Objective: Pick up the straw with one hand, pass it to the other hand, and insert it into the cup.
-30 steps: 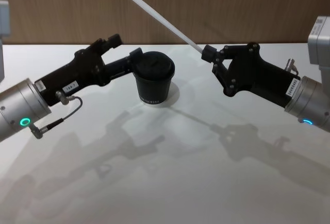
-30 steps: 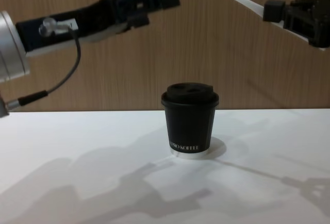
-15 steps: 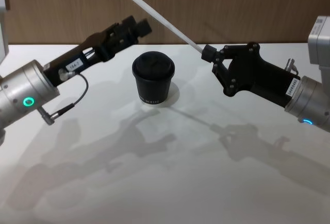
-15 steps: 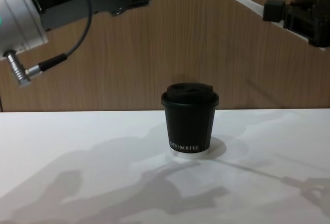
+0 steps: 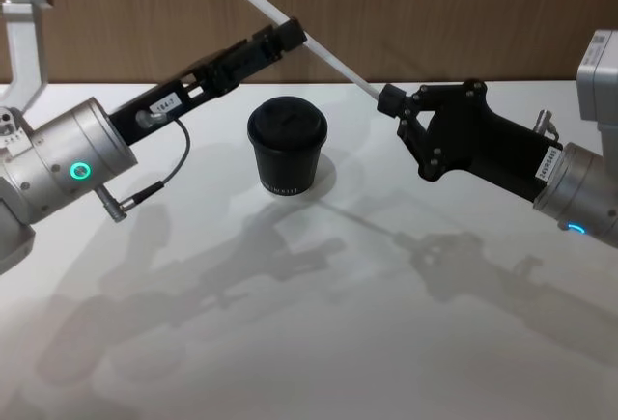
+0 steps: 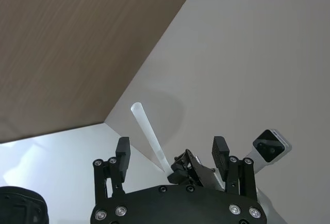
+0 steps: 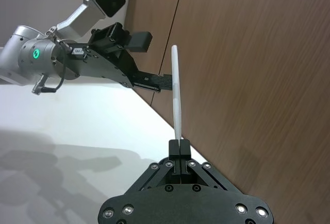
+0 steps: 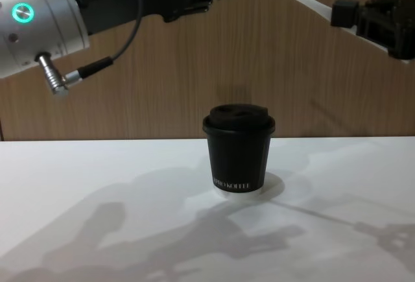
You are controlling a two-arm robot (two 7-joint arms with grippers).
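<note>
The white straw [image 5: 334,61] will stand out high above the lid when I push it in, since it is much longer than the black cup [image 5: 287,147].
My right gripper [image 5: 389,101] is shut on the lower end of the white straw [image 5: 333,58], which slants up and to the left above the table. The black cup [image 5: 287,145] with its domed lid stands on the table below it. My left gripper [image 5: 290,36] is raised above the cup, its fingers open at the straw's upper part. In the left wrist view the straw [image 6: 147,128] runs between the open fingers of the left gripper [image 6: 171,152]. In the right wrist view the straw [image 7: 176,95] rises from the right gripper [image 7: 179,144], with the left gripper [image 7: 152,62] reaching it from the side.
The white table [image 5: 319,323] spreads around the cup, with only arm shadows on it. A wooden wall [image 5: 435,5] stands behind. A grey cable [image 5: 154,183] loops off the left wrist. In the chest view the cup [image 8: 238,152] sits well below both grippers.
My left arm, already raised, has moved closer to the straw's upper part, fingers open. The right gripper, straw and cup have stayed still.
</note>
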